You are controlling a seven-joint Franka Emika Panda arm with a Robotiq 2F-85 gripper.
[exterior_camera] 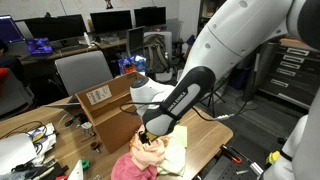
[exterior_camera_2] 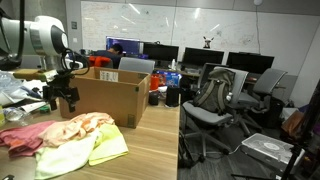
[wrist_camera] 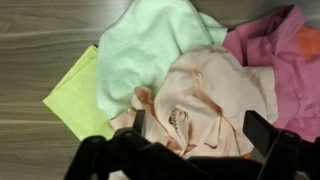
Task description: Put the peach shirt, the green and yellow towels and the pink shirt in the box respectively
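Observation:
The peach shirt [wrist_camera: 222, 84] lies crumpled in a heap near the robot's gripper, with raised folds to grip, so the gripper should move over to the bunched folds [wrist_camera: 146, 106] beside the green towel and lift the shirt there.
The peach shirt [wrist_camera: 205, 95] lies crumpled on the wooden table, on top of a pile with the green towel [wrist_camera: 150, 45], the yellow towel [wrist_camera: 78, 95] and the pink shirt [wrist_camera: 285, 60]. My gripper [wrist_camera: 195, 125] is open and hovers just above the peach shirt, with a finger on each side of its folds. In an exterior view the gripper [exterior_camera_2: 62, 100] hangs over the pile [exterior_camera_2: 65, 135] in front of the open cardboard box [exterior_camera_2: 110, 95]. The box also shows in an exterior view [exterior_camera: 105, 110], behind the gripper [exterior_camera: 148, 135].
Office chairs [exterior_camera_2: 215, 105] stand beyond the table's edge. Cables and clutter [exterior_camera: 30, 140] lie on the table near the box. Desks with monitors [exterior_camera_2: 200, 58] fill the background.

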